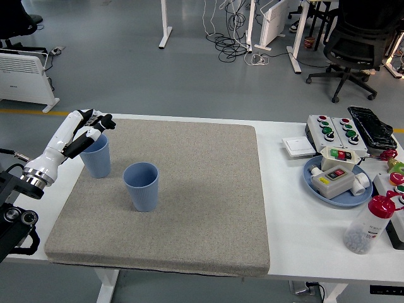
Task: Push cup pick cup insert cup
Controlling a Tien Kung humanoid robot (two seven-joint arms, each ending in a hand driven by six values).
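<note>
The near cup (141,187) gets narrower toward its base (145,206). It will sink into the far cup almost up to its rim when I put it in.
Two blue cups stand upright on the grey mat (202,189). One cup (141,186) sits left of the mat's middle. The other cup (96,159) is at the mat's left edge, farther back. My left hand (90,125) hangs just above that far cup's rim, fingers spread and holding nothing; it covers part of the rim. The black forearm runs down to the left picture edge. My right arm does not show.
On the right of the table are a blue plate (341,197) with button boxes, a grey button box (334,129), a white switch (298,146) and a red-capped bottle (369,224). An office chair (363,44) stands beyond the table.
</note>
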